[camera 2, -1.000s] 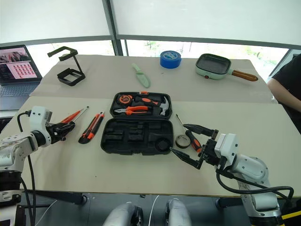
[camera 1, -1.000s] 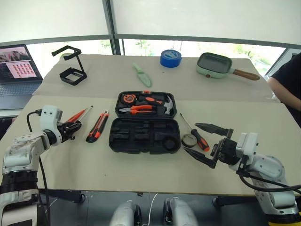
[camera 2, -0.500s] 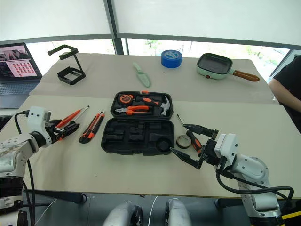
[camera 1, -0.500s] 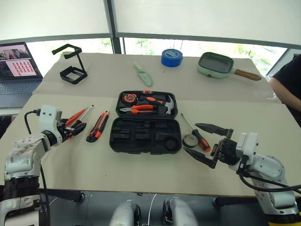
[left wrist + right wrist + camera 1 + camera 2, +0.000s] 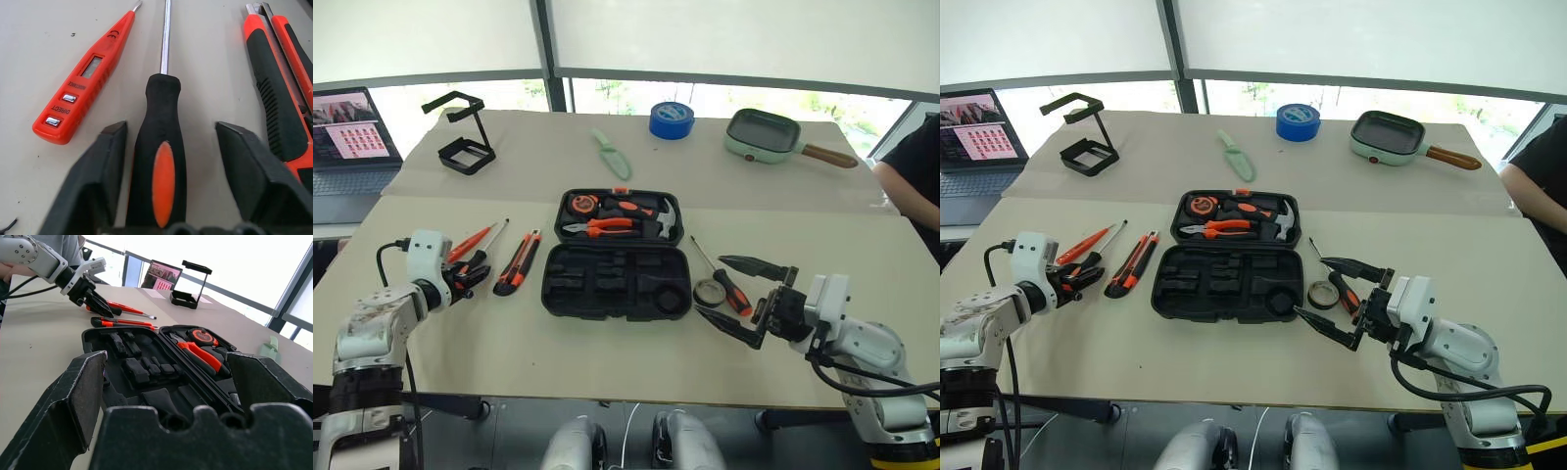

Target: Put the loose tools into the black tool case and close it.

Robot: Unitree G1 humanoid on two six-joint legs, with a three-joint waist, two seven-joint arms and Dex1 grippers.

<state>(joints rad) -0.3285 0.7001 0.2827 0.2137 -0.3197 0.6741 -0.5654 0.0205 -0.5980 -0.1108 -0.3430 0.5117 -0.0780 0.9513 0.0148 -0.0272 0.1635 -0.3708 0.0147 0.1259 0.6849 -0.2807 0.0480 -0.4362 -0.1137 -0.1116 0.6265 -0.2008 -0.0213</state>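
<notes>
I can see an empty groove [image 5: 615, 257] along the black tool case's hinge. The black-and-orange screwdriver [image 5: 160, 154] should come to rest lengthwise in that groove when I lower it.
The black tool case [image 5: 548, 284] lies open mid-table, its lid holding pliers, a hammer and a tape measure. To its left lie an orange tester screwdriver [image 5: 83, 81], a black-and-orange screwdriver [image 5: 159, 166] and the utility knife [image 5: 516, 264]. My left gripper [image 5: 470, 272] is low over the table and open. Its fingers [image 5: 105, 171] straddle the black-and-orange handle with a gap on each side. To the right of the case lie a small tape ring [image 5: 708, 292] and another screwdriver [image 5: 728, 284]. My right gripper [image 5: 709, 284] hovers open just above them, holding nothing.
A black wire stand [image 5: 462, 137], a pale green sheathed tool [image 5: 609, 155], a blue tape roll [image 5: 671, 119] and a green pan [image 5: 764, 134] stand along the far side. A laptop [image 5: 347, 137] is at far left. A person's dark sleeve [image 5: 911, 176] shows at the right edge.
My left gripper opened wide, sank a little onto the screwdriver handle, and its fingers are still open on either side of it. The right arm has kept still.
</notes>
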